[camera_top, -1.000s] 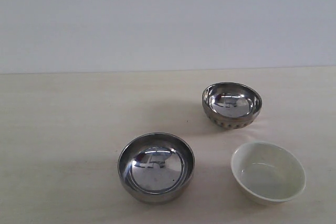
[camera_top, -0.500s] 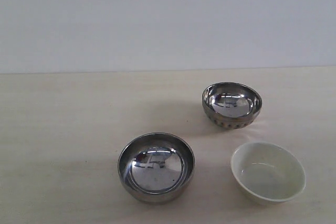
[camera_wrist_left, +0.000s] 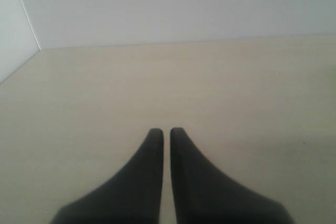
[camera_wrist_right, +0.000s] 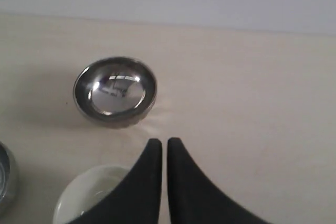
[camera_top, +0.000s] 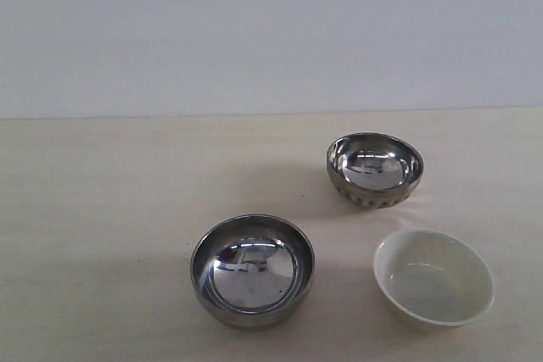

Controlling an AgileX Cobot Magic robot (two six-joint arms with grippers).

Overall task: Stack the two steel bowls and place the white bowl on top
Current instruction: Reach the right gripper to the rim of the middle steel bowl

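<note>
My gripper will lower the dimpled steel bowl (camera_top: 374,170), and I expect it to sink mostly inside the plain steel bowl's opening because it narrows toward its base (camera_top: 372,201).
Three bowls stand apart on the pale wooden table (camera_top: 102,209). The plain steel bowl (camera_top: 252,270) is near the front, left of centre. The steel bowl with a dimpled band (camera_top: 375,169) sits further back on the right. The white bowl (camera_top: 433,278) is at the front right. Neither arm shows in the exterior view. My left gripper (camera_wrist_left: 166,131) is shut over bare table, with no bowl in its view. My right gripper (camera_wrist_right: 164,142) is shut and holds nothing; ahead of it lies the dimpled steel bowl (camera_wrist_right: 115,91), the white bowl (camera_wrist_right: 86,198) lies beside its fingers, and the plain steel bowl's rim (camera_wrist_right: 5,179) shows at the frame edge.
A plain pale wall (camera_top: 271,31) rises behind the table's back edge. In the left wrist view a second wall (camera_wrist_left: 13,35) meets it at a corner beside the table.
</note>
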